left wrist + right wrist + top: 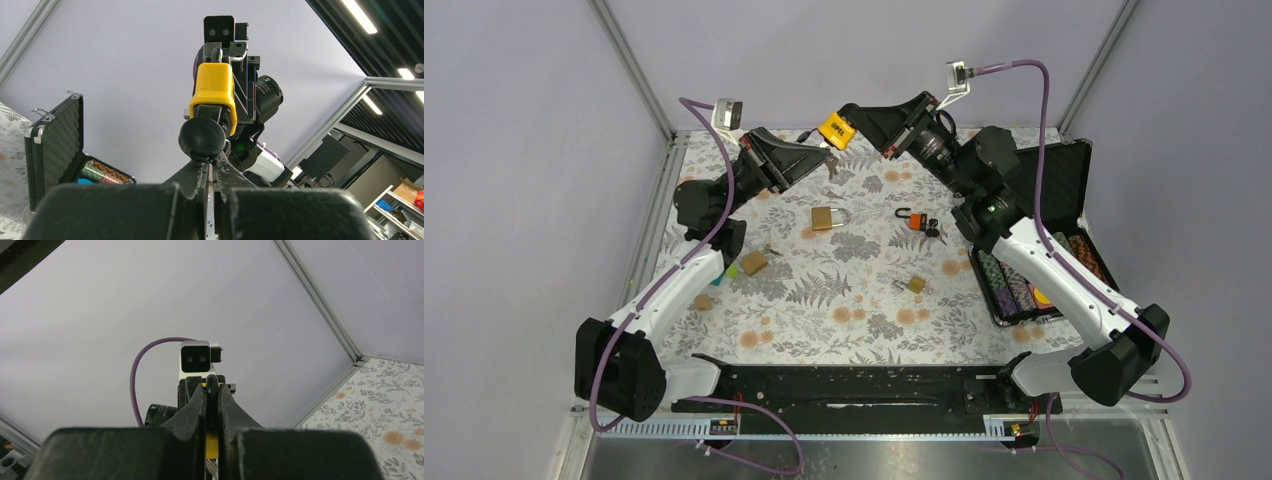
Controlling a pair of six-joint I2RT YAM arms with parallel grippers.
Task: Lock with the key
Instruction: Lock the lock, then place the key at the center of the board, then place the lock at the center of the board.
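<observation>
The near patch of floral table [816, 305] is free for the key [832, 165], so the robot's left gripper should continue to go down there until it can let go of the key.
A yellow padlock [837, 128] hangs in the air over the far side of the table. My right gripper [861, 118] is shut on its dark shackle [212, 385], and the yellow body [212, 446] shows between the fingers. In the left wrist view the padlock [213, 92] faces me bottom-first. The key, with its round black head [202, 137], sits at the padlock's underside. My left gripper [216, 162] is shut on the key just below that head. From above, the left gripper [824, 155] meets the padlock from the left, and a spare key [831, 166] dangles beneath.
On the floral table [854, 320] lie a brass padlock [827, 218], an orange padlock with keys [916, 220], a small brass padlock [914, 285] and a brown block [753, 263]. An open black case with poker chips [1024, 285] stands at the right.
</observation>
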